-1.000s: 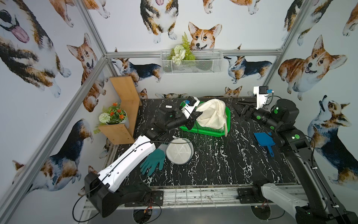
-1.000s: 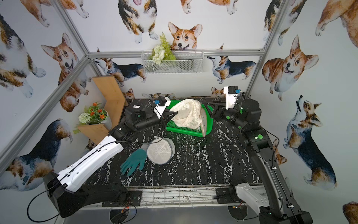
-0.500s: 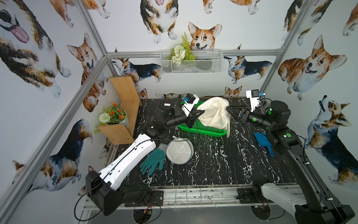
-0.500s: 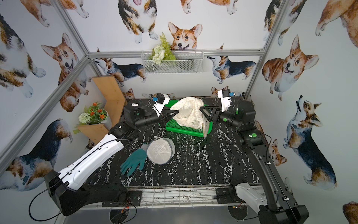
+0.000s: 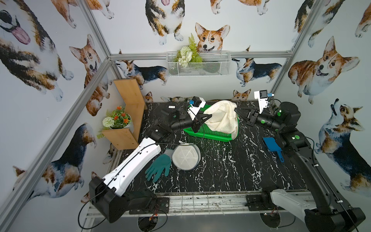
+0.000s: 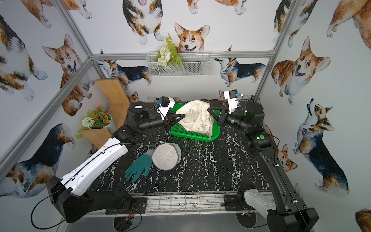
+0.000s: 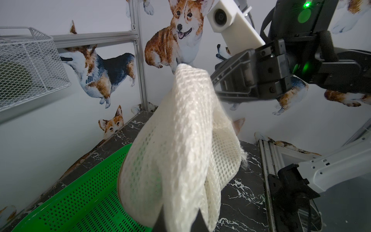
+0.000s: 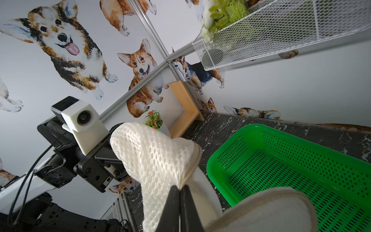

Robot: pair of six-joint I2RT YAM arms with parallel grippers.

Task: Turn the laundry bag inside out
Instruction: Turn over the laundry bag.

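Observation:
The laundry bag's mesh [image 5: 221,118] hangs bunched up between my left gripper and my right gripper, so next I pull it tight and swing it toward the back wall [image 5: 216,88].
The laundry bag [image 5: 220,117] [image 6: 195,117] is a white mesh sack held up over the green basket in both top views. My left gripper [image 5: 209,116] [image 6: 183,116] is shut on the bag's left side, and in the left wrist view the mesh [image 7: 180,140] bunches out from between its jaws [image 7: 179,219]. My right gripper [image 5: 236,109] [image 6: 208,110] is shut on the bag's right side. In the right wrist view it [image 8: 180,187] pinches the zipper seam of the bag [image 8: 156,160]. The bag's lower end hangs above the basket's front right edge.
A green perforated basket [image 5: 210,136] sits at the back of the black marble table. Nearer the front lie a round white mesh pouch [image 5: 185,157] and a teal glove [image 5: 158,168], with a blue scoop [image 5: 272,145] to the right. A wooden shelf with a flower pot [image 5: 118,120] stands at the left, and a wire basket [image 5: 197,64] hangs on the back wall.
My right gripper has moved left to the bag's right edge and shut on it. The left gripper has kept its hold and raised the bag slightly.

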